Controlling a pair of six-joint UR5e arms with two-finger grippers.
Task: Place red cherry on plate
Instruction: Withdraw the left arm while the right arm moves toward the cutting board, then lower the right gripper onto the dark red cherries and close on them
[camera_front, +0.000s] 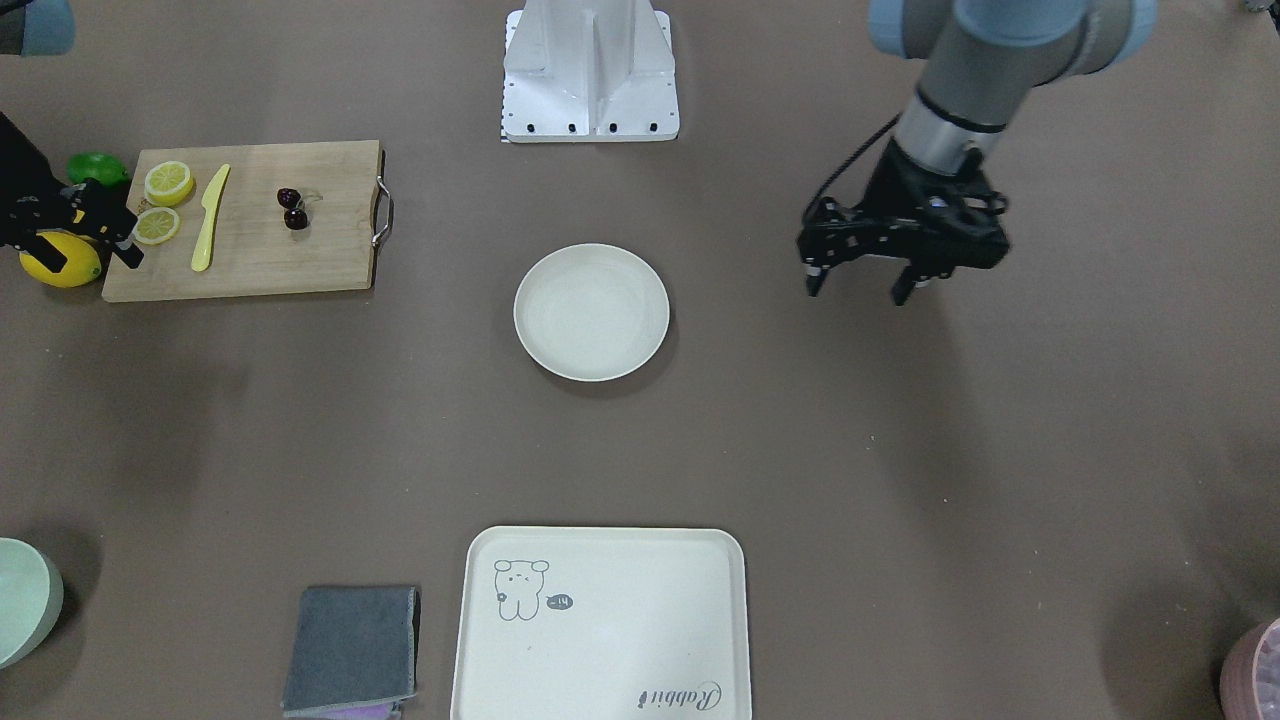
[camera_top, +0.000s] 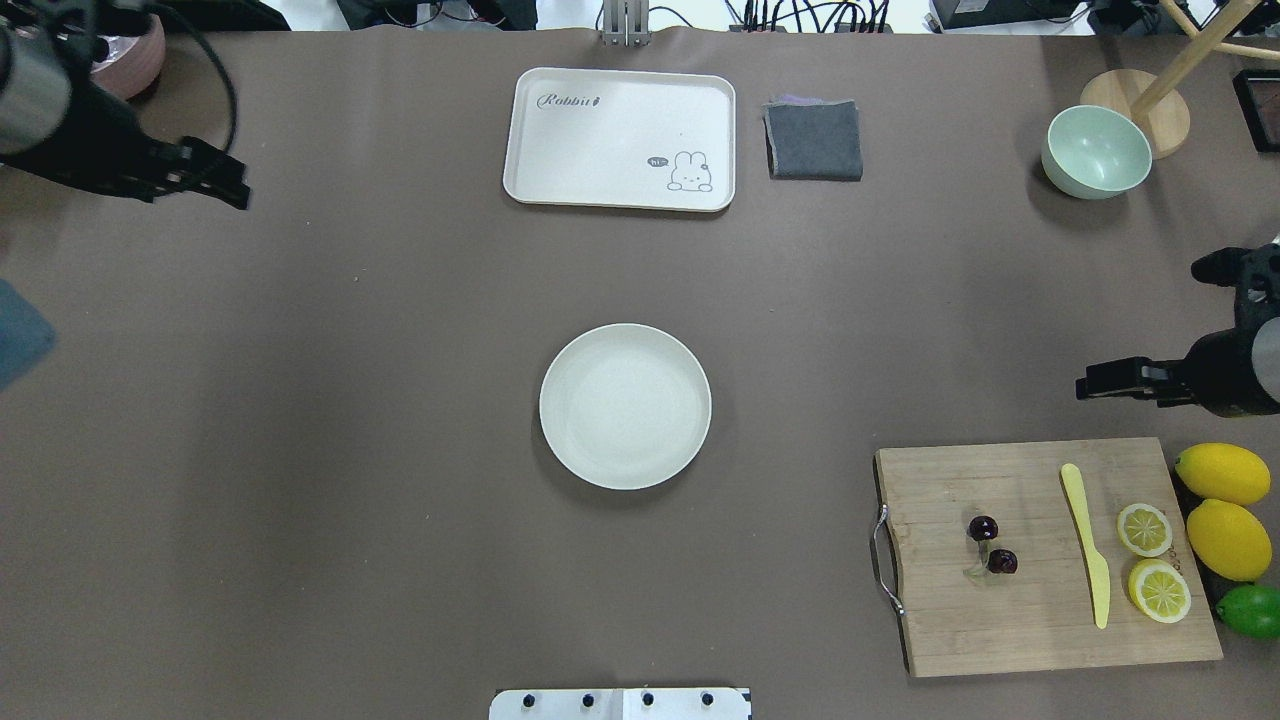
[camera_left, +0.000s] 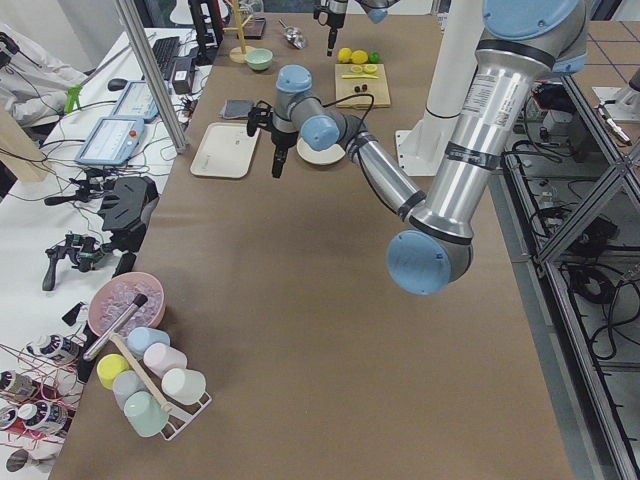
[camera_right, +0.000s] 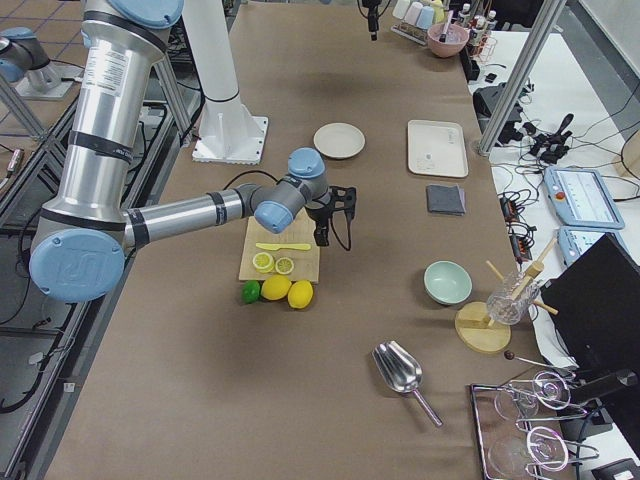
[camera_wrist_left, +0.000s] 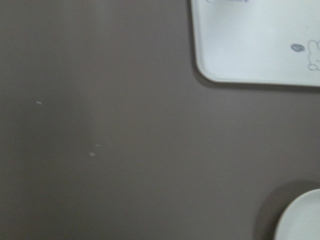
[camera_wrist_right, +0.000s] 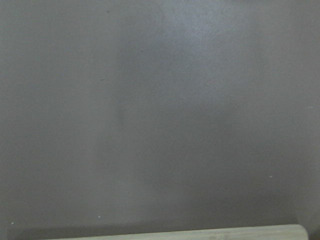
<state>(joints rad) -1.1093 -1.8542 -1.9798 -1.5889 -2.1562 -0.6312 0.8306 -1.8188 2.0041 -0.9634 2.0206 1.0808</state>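
Note:
The red cherry pair (camera_front: 292, 209) is joined by a thin stem (camera_front: 312, 197), so the whole pair will come along together when the robot carries it to the plate.
The red cherry (camera_top: 990, 545), a pair of dark glossy cherries on a thin stem, lies on the wooden cutting board (camera_top: 1040, 620) and also shows in the front-facing view as the cherry (camera_front: 292, 209). An off-white round plate (camera_top: 625, 405) sits bare at the table's centre, with the same plate (camera_front: 591, 312) and its rim (camera_wrist_left: 305, 220) seen elsewhere. My right gripper (camera_top: 1150, 328) hovers open just beyond the board's far edge, apart from the cherry. Over bare table far to the plate's left, my left gripper (camera_front: 860, 290) hangs open and holds nothing.
The board also carries a yellow knife (camera_top: 1085, 545) and two lemon slices (camera_top: 1150, 560); whole lemons (camera_top: 1225, 510) and a lime (camera_top: 1250, 610) lie beside it. A rabbit tray (camera_top: 620, 140), grey cloth (camera_top: 814, 140) and mint bowl (camera_top: 1095, 152) sit along the far side.

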